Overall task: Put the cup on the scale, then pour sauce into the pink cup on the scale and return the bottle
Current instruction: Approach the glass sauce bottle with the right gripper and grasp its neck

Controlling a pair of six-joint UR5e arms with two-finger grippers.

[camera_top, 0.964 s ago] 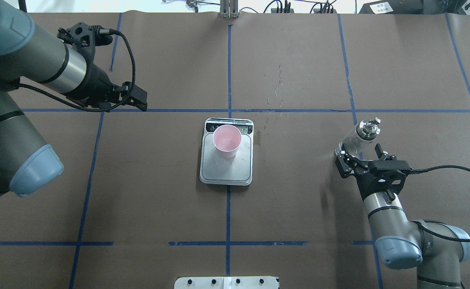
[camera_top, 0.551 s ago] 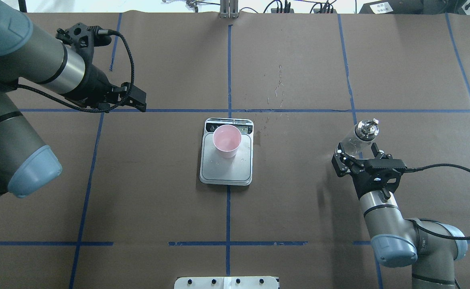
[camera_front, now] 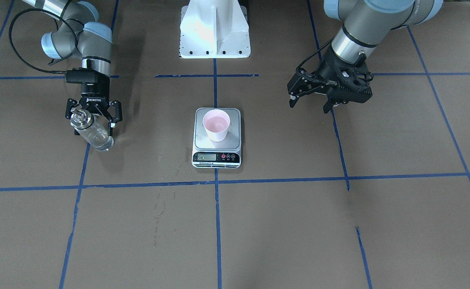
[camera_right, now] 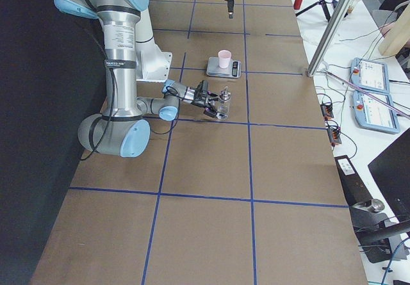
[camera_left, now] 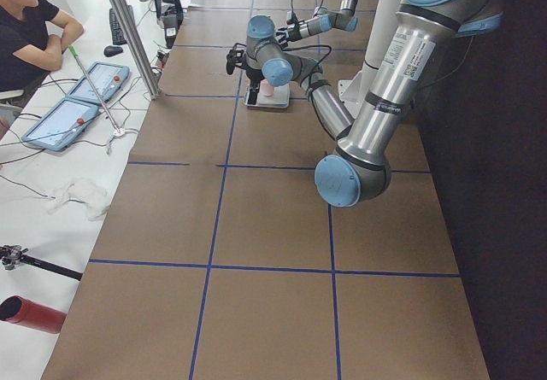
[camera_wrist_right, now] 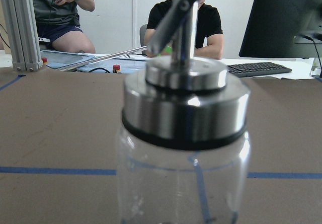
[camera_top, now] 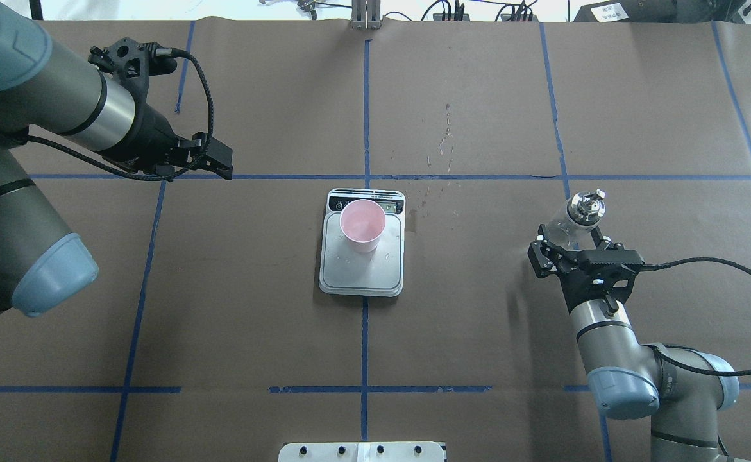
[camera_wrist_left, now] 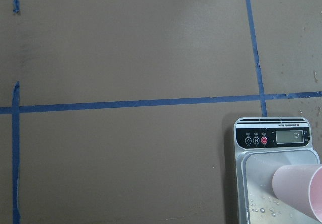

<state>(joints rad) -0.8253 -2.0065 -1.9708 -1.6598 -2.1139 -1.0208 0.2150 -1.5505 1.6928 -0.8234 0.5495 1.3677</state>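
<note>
I expect the silver cap (camera_front: pixel 81 119) to stay on when I tip the bottle toward the pink cup, because a thin spout (camera_wrist_right: pixel 185 30) rises from the cap.
The pink cup (camera_top: pixel 362 224) stands upright on the silver scale (camera_top: pixel 362 277) at the table's middle; it also shows in the front view (camera_front: pixel 216 124) and at the lower right of the left wrist view (camera_wrist_left: pixel 297 191). The clear glass bottle (camera_top: pixel 571 221) with its silver cap stands upright on the table at the right. My right gripper (camera_top: pixel 573 244) is open, its fingers spread wider than the bottle and apart from it on both sides. The bottle fills the right wrist view (camera_wrist_right: pixel 183 148). My left gripper (camera_top: pixel 224 160) is open and empty, held above the table far left of the scale.
Small droplets and stains mark the brown paper (camera_top: pixel 442 147) behind and to the right of the scale. Blue tape lines cross the table. The robot's white base plate (camera_front: pixel 214 32) is at the near edge. Operators sit beyond the far edge (camera_wrist_right: pixel 186 27).
My right wrist has shifted slightly left and squared up behind the bottle, which stays in place. My left arm has stayed in place. Cup and scale have not moved.
</note>
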